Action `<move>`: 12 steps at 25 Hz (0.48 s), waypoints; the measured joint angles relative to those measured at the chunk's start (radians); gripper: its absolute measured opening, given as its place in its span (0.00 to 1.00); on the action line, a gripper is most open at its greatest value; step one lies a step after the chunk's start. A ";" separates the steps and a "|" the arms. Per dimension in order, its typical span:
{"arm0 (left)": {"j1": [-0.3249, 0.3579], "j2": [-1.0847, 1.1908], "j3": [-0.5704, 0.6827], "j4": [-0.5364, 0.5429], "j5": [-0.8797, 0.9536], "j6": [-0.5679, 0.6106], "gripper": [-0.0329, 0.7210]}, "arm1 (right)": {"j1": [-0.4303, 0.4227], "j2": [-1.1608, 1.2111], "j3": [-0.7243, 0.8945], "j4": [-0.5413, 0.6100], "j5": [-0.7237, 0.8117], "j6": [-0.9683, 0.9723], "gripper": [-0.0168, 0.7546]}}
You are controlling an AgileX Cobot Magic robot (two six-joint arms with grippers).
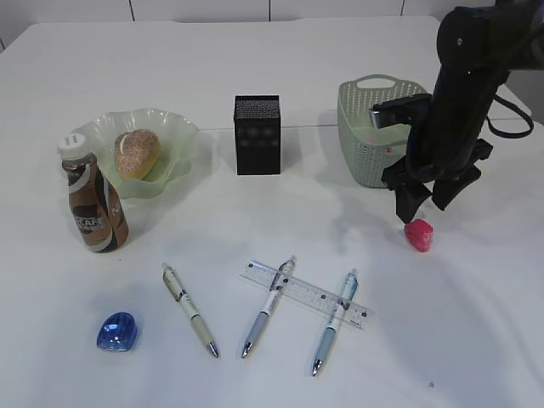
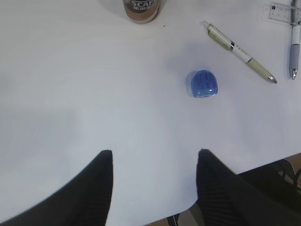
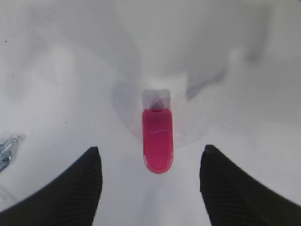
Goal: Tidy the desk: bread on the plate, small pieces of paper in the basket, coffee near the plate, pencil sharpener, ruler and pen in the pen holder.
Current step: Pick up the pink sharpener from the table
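Observation:
The pen holder's open rim has only inner mesh (image 1: 257,107) showing below it, so I should expect to find an empty black pen holder (image 1: 257,146) when I bring the pink pencil sharpener there.
My right gripper (image 1: 423,206) is open and hangs just above a pink pencil sharpener (image 1: 419,235), which lies between the jaws (image 3: 151,148) in the right wrist view (image 3: 157,140). My left gripper (image 2: 154,151) is open and empty near the table's front edge, with a blue pencil sharpener (image 2: 203,84) ahead of it. Bread (image 1: 136,153) lies on the green plate (image 1: 183,140), and the coffee bottle (image 1: 95,204) stands next to it. Three pens (image 1: 190,308) (image 1: 268,308) (image 1: 334,321) lie at the front, two of them across a clear ruler (image 1: 306,293). The black pen holder (image 1: 257,134) stands at the centre back.
A green basket (image 1: 365,136) stands right behind my right arm, with something pink showing in it. The blue sharpener (image 1: 116,331) lies at the front left. The left arm is out of the exterior view.

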 joint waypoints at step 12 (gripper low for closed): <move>0.000 0.000 0.000 0.000 0.000 0.000 0.57 | 0.000 0.022 -0.001 -0.002 -0.017 0.000 0.69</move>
